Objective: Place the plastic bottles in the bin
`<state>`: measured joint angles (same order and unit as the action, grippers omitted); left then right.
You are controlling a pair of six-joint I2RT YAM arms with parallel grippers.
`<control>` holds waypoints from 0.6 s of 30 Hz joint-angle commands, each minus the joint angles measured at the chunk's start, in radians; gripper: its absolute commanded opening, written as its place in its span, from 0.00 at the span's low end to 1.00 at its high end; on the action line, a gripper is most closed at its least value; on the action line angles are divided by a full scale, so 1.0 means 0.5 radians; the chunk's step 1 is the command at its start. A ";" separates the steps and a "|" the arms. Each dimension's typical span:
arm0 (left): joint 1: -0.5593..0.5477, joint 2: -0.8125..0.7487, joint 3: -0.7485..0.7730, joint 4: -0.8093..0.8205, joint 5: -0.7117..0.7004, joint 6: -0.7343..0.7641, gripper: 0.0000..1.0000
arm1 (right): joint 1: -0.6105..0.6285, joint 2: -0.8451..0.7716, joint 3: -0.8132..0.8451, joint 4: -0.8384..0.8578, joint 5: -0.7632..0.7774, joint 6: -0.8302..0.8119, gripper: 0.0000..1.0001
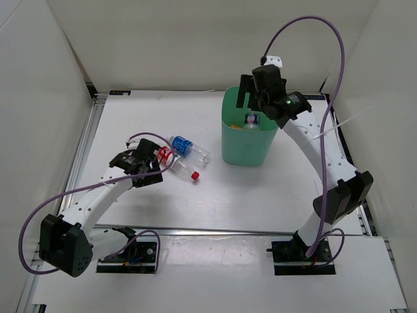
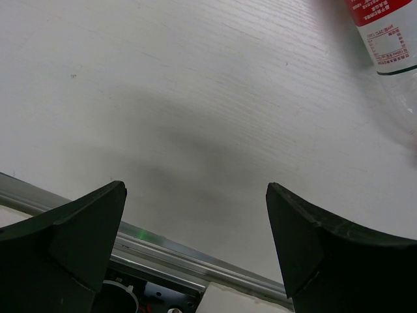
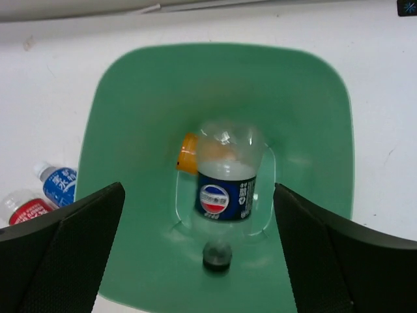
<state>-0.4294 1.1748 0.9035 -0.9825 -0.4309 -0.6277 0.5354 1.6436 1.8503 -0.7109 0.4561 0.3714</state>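
Observation:
The red-label bottle [image 1: 178,165] lies at a slant outside my left gripper's open fingers, and its red label [image 1: 166,156] should end up between them, so my left gripper needs to move away from the rail and turn.
My right gripper [image 1: 247,99] [image 3: 199,190] hangs open over the mint-green bin [image 1: 246,145] [image 3: 140,124], nothing between its fingers. Down inside the bin is a clear bottle with a dark label [image 3: 226,189], black cap [image 3: 216,255] toward me, partly covering a short orange bottle [image 3: 188,153]. Two more plastic bottles lie on the table left of the bin: one with a blue label [image 1: 184,146] [image 3: 58,184] and one with a red label and red cap [image 1: 171,158] [image 3: 23,208]. My left gripper [image 1: 148,175] [image 2: 195,190] is open just beside the red-label bottle [image 2: 384,32], not touching it.
White walls enclose the table on the left, back and right. An aluminium rail [image 2: 195,264] runs along the near table edge, close below the left fingers. Purple cables loop from both arms.

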 commanded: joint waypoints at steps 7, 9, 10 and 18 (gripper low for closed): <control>-0.010 0.000 0.092 -0.160 -0.263 -0.228 1.00 | 0.000 -0.360 -0.107 0.026 0.054 0.141 0.99; 0.009 0.031 0.281 -0.302 -0.350 -0.388 1.00 | 0.000 -0.479 -0.184 0.026 -0.004 0.159 0.99; 0.045 0.059 0.358 -0.363 -0.311 -0.477 1.00 | 0.000 -0.523 -0.279 0.026 -0.025 0.184 0.99; 0.251 0.187 0.739 0.244 0.601 -0.404 1.00 | 0.018 -0.885 -0.697 0.004 -0.118 0.303 0.99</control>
<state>-0.3256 1.2327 1.2434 -0.9615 -0.3008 -0.7795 0.5388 1.2114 1.5406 -0.7097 0.4259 0.4973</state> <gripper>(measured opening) 0.996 0.989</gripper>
